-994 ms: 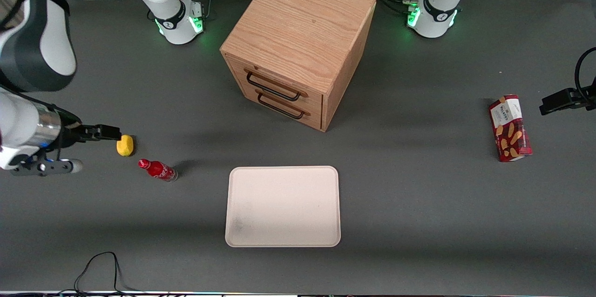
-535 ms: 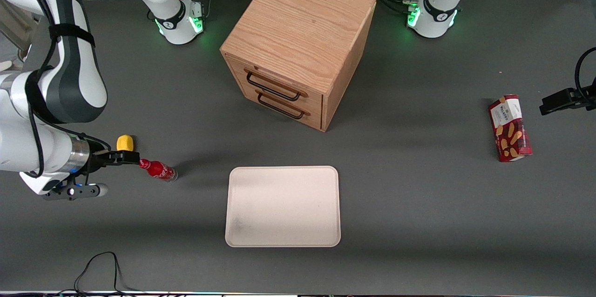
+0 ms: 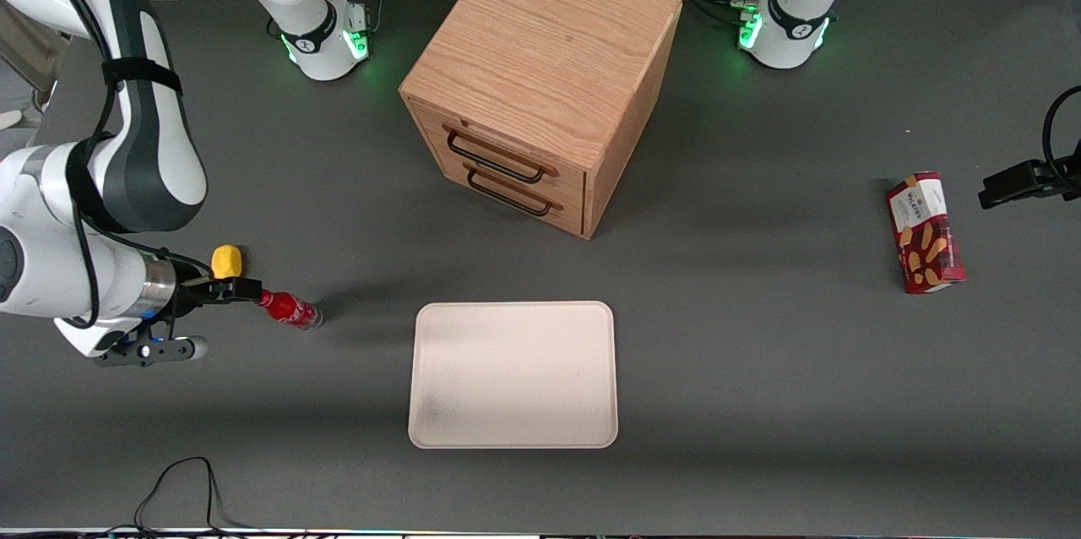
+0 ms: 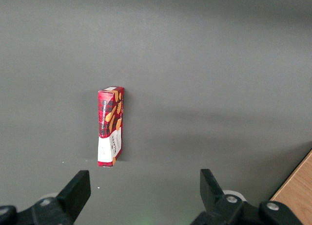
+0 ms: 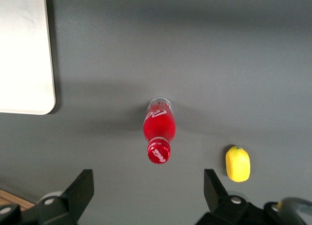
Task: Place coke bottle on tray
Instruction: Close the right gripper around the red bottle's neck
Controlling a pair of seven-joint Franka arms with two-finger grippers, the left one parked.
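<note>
I expect the coke bottle (image 3: 290,310) to rock but stay upright when I set it on the tray, because it stands tall on a small round base (image 3: 315,318).
The coke bottle (image 3: 291,309) is small and red with a red cap, and stands on the grey table between the tray and a yellow ball. It also shows in the right wrist view (image 5: 158,130), seen from above with its cap toward the camera. The cream-beige tray (image 3: 513,374) lies flat a short way from it, toward the parked arm's end; its corner shows in the wrist view (image 5: 24,54). My right gripper (image 3: 243,290) hovers well above the bottle's cap. It is open and empty, its fingers wide apart (image 5: 147,193), and the cap is still well below them.
A yellow lemon-like ball (image 3: 225,261) lies close by the bottle, farther from the front camera than the bottle. A wooden drawer cabinet (image 3: 540,83) stands mid-table. A dark red biscuit box (image 3: 925,232) lies toward the parked arm's end.
My right gripper has moved down toward the bottle's cap. The bottle and the tray have not moved.
</note>
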